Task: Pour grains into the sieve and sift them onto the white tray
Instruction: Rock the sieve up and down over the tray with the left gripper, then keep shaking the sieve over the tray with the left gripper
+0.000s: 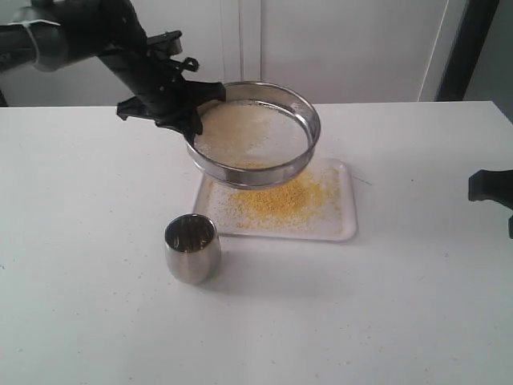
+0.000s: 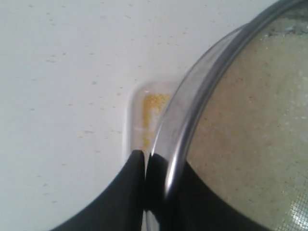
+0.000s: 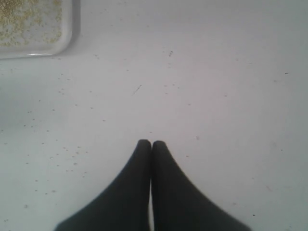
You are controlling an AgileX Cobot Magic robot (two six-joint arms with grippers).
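Note:
The robot's left gripper should swing the sieve (image 1: 250,135) back down over the yellow grains (image 1: 280,204), because the sieve hangs high with its rim past the white tray's far corner.
My left gripper (image 1: 194,127) is shut on the left rim of the sieve (image 1: 301,148) and holds it in the air above the white tray (image 1: 345,228). Pale off-white grains (image 1: 248,132) lie on the mesh inside the sieve (image 2: 202,101). A heap of yellow grains (image 1: 276,196) covers the tray under it. In the left wrist view my gripper (image 2: 147,161) pinches the steel wall, and a corner of the tray (image 2: 137,103) with yellow grains (image 2: 154,103) shows below. My right gripper (image 3: 151,143) is shut on nothing, low over the table at the right (image 1: 490,188).
A small steel cup (image 1: 192,247) stands upright on the white table in front of the tray's left corner. Small dark marks and scratches speckle the tabletop around the tray (image 3: 67,41). The table's far edge runs along a white wall.

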